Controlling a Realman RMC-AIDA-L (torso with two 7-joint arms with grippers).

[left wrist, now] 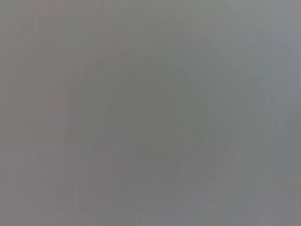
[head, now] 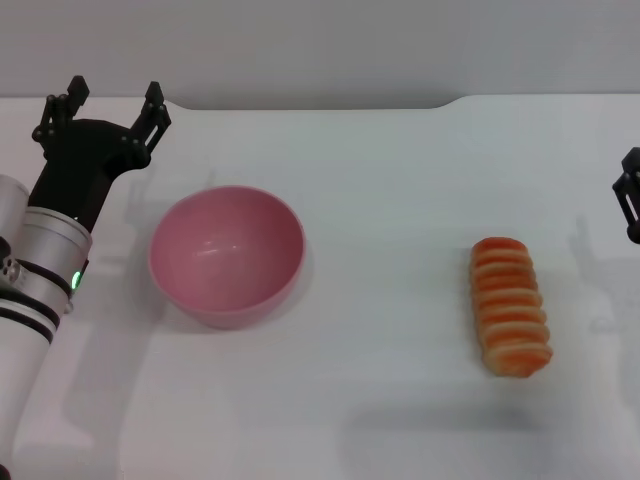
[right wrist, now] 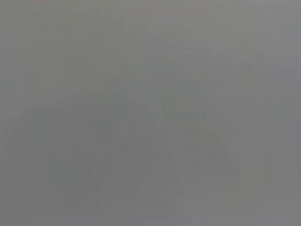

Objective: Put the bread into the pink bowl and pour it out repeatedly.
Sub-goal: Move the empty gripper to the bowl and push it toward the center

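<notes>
My left gripper is pointing past the pink bowl toward the grey wall (head: 115, 50). I should turn it to the bowl and bring it down to the bowl's near rim (head: 153, 245).
The pink bowl (head: 227, 255) stands upright and holds nothing, left of the table's centre in the head view. The bread (head: 510, 306), a ridged orange-brown loaf, lies on the table at the right, well apart from the bowl. My left gripper (head: 108, 103) is at the far left, behind and to the left of the bowl, open with nothing between its fingers. Only a small black part of my right gripper (head: 630, 195) shows at the right edge, behind and to the right of the bread. Both wrist views show plain grey only.
The white table (head: 380, 200) ends at a back edge near the top of the head view, with a grey wall behind it. My left arm's white forearm (head: 35, 290) runs down the left edge.
</notes>
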